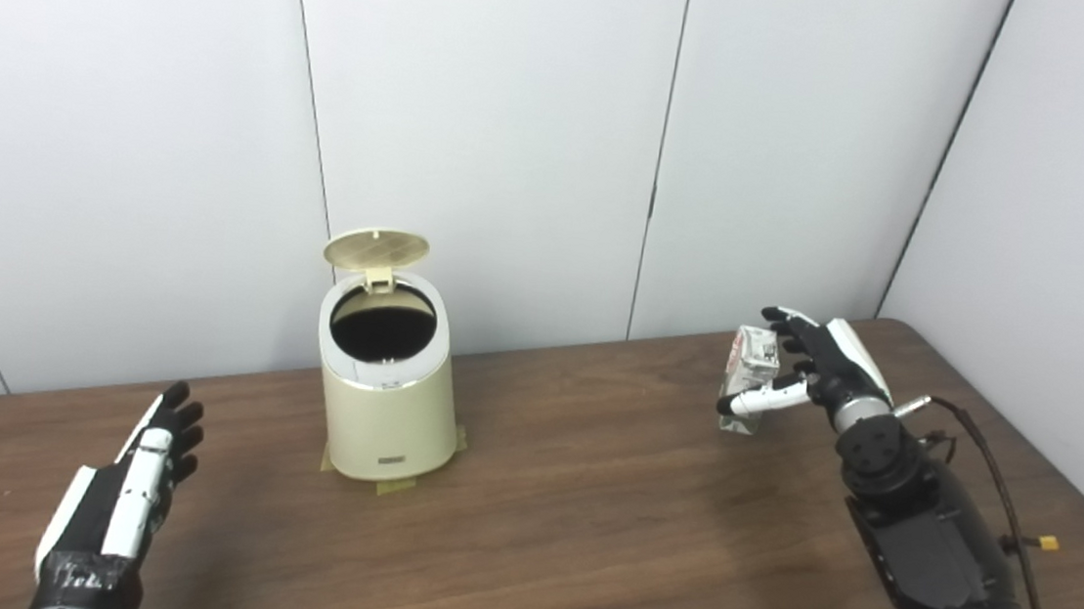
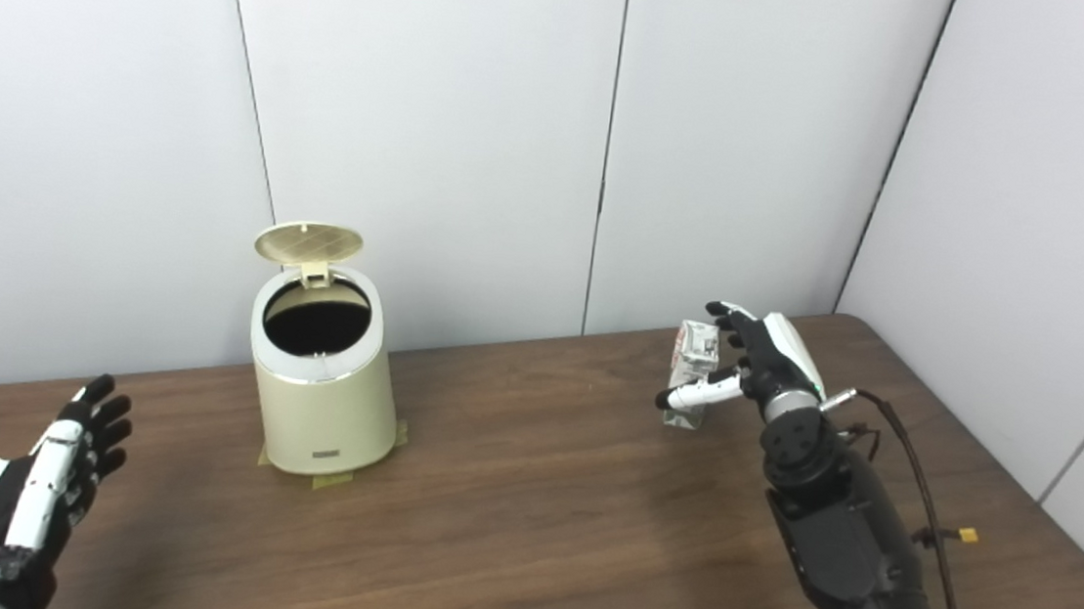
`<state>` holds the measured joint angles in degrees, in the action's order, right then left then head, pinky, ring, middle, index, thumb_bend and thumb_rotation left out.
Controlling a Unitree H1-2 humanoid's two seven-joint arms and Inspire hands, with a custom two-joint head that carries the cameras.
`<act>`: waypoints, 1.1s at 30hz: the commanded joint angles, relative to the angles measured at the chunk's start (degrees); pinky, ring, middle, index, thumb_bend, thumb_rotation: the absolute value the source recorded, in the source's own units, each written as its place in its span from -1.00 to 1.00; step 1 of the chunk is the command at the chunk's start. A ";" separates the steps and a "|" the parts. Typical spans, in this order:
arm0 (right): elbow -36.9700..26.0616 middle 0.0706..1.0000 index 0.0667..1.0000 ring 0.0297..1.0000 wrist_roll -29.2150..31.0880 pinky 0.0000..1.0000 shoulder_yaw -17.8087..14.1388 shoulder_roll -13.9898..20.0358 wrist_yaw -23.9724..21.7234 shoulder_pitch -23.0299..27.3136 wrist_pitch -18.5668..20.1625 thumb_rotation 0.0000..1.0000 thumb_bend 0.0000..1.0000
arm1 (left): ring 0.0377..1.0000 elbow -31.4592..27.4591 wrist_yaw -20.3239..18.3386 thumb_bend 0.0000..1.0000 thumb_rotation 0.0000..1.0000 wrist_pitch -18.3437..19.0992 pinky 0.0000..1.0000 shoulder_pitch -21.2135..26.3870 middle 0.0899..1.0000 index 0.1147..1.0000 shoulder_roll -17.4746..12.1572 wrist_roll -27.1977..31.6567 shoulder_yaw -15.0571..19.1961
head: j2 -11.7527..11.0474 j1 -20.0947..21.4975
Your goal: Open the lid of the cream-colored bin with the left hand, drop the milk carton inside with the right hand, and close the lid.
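Note:
My gripper will drop the milk carton (image 1: 747,375), and the carton will settle below the bin's rim, because the bin is taller and its dark opening (image 1: 384,330) wider than the carton.
The cream-colored bin (image 1: 387,399) stands on the table left of centre. Its round lid (image 1: 376,249) is tipped up at the back, and the dark inside shows. A small white milk carton (image 1: 749,377) stands upright on the table at the right. My right hand (image 1: 806,367) is at the carton, thumb across its front and fingers (image 1: 787,338) spread beside its top right, not closed on it. My left hand (image 1: 139,485) is held above the table at the front left, open, well apart from the bin.
The brown wooden table (image 1: 583,504) ends at white wall panels behind, and its right edge runs close to my right arm. Tape patches (image 1: 394,486) sit under the bin's base. A cable with a yellow plug (image 1: 1049,542) hangs beside my right forearm.

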<state>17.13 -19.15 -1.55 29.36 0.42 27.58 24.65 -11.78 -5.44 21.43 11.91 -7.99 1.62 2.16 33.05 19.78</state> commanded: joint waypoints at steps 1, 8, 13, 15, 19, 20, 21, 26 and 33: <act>-0.43 0.76 0.70 0.74 -0.88 0.58 -0.31 1.97 1.56 3.62 -2.85 -0.85 0.89 | 0.94 -1.05 -0.10 -0.24 1.00 -1.16 0.93 2.75 0.93 1.00 -0.36 -0.14 -0.29 | -0.01 -0.01; 0.29 0.65 0.62 0.61 -1.77 0.44 -0.11 1.39 3.01 3.27 -3.13 -0.91 0.87 | 0.97 -2.10 0.02 -0.21 1.00 0.07 0.95 2.75 0.96 1.00 -0.07 0.57 -0.20 | 0.09 0.09; -0.45 0.60 0.59 0.45 -1.40 0.23 -0.88 1.23 3.74 2.77 -2.65 -0.91 0.86 | 0.95 -2.42 0.25 -0.20 1.00 0.13 0.92 2.65 0.95 1.00 -0.24 0.05 -0.45 | 0.31 0.18; 0.08 0.56 0.56 0.44 -0.43 0.24 -1.66 1.16 4.05 2.46 -4.14 -0.94 0.85 | 0.95 -2.30 0.29 -0.21 1.00 -0.14 0.92 2.55 0.95 1.00 -0.27 -0.04 -0.47 | 0.31 0.18; 1.26 0.47 0.49 0.42 0.14 0.30 -2.25 1.39 4.51 2.18 -6.10 -0.96 0.83 | 0.95 -2.35 0.32 -0.23 1.00 -0.24 0.93 2.45 0.93 1.00 -0.24 -0.16 -0.48 | 0.66 0.33; 1.51 0.45 0.48 0.40 0.50 0.28 -2.62 1.22 4.70 2.20 -6.48 -0.96 0.81 | 0.95 -2.40 0.28 -0.24 1.00 -0.04 0.94 2.48 0.94 1.00 -0.14 0.11 -0.36 | 0.66 0.33; 1.72 0.40 0.47 0.34 1.03 0.23 -3.14 0.93 4.94 2.23 -6.82 -0.98 0.80 | 0.96 -2.42 0.20 -0.24 1.00 0.11 0.94 2.52 0.94 1.00 -0.10 0.33 -0.29 | 0.66 0.33; 4.18 0.17 0.34 0.14 1.31 0.16 -3.72 0.36 6.70 2.55 -9.91 -1.00 0.77 | 0.95 -2.47 0.26 -0.25 1.00 0.05 0.93 2.57 0.93 1.00 -0.11 0.28 -0.40 | 0.97 0.08; 5.30 -0.03 0.19 0.11 1.98 0.21 -3.48 -0.05 6.41 2.64 -11.91 -1.00 0.39 | 0.95 -2.55 0.46 -0.19 1.00 0.49 0.91 2.87 0.94 1.00 0.02 0.21 -0.38 | 1.32 0.15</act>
<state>23.50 -17.53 -4.56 28.40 6.12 27.79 15.25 -12.20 -5.23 22.37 12.22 -7.89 1.84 1.69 34.28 19.86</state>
